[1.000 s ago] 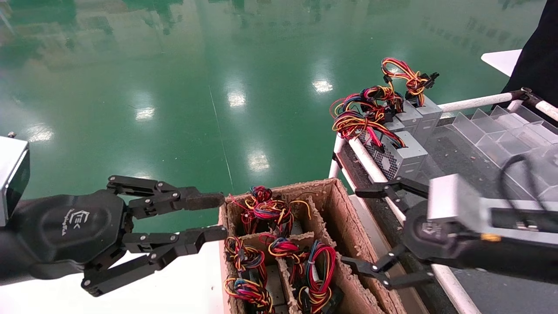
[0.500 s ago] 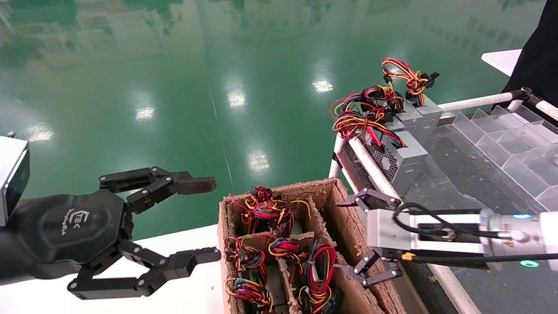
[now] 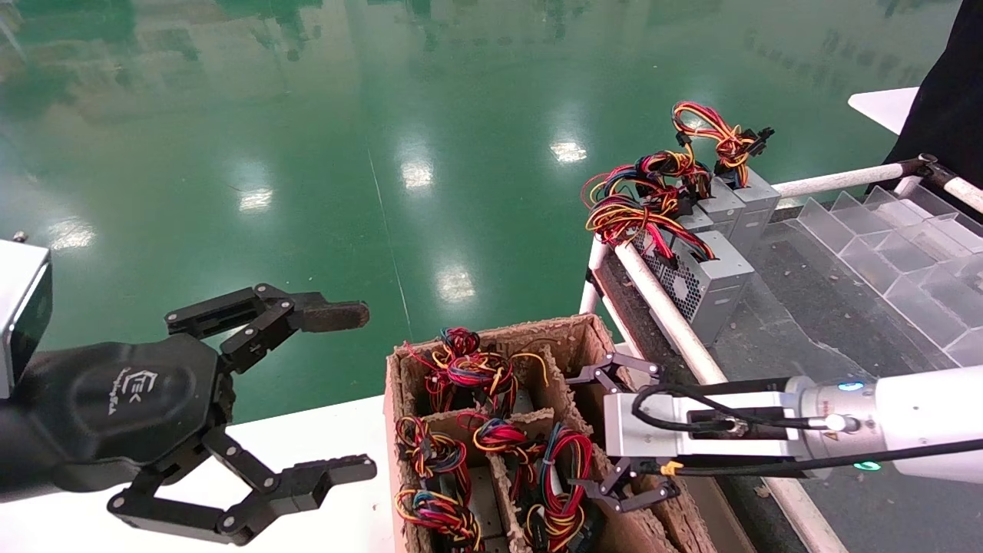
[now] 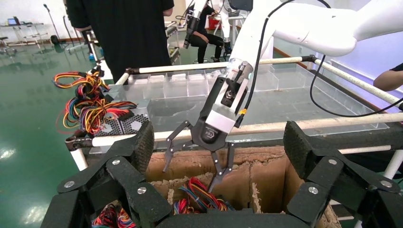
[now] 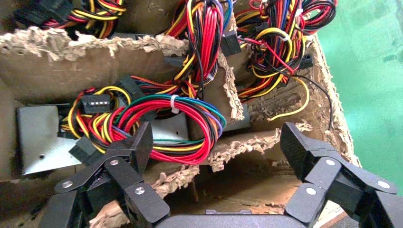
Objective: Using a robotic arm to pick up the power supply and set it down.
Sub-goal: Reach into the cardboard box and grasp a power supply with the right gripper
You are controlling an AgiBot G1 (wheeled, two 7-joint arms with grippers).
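I expect the slack wire loop (image 3: 568, 461) to stay bundled, pull out long and carry the power supply when I lift, because a white tie (image 5: 174, 104) gathers it.
My right gripper (image 3: 581, 435), black with a silver wrist block and white forearm, hangs open over the right side of the brown cardboard box (image 3: 585, 346). One finger is over an empty compartment, the other beside a power supply (image 5: 177, 129) standing in the box, its red, yellow and blue wire loop (image 5: 161, 111) on top. Nothing is between the fingers (image 5: 139, 142). The left wrist view shows this gripper (image 4: 189, 176) with one fingertip just above the wires. My left gripper (image 3: 343, 392) is wide open and empty above the white table, left of the box.
Several more wired power supplies fill the box's other compartments (image 3: 461, 369). Several grey power supplies (image 3: 710, 284) stand on the cart at the right, behind its white rail (image 3: 668, 316), with clear plastic dividers (image 3: 883, 230) beyond. A person in black (image 3: 948, 77) stands at the far right.
My right arm has swung left and down from over the cart's edge to over the box. My left gripper has opened wider and stayed in place.
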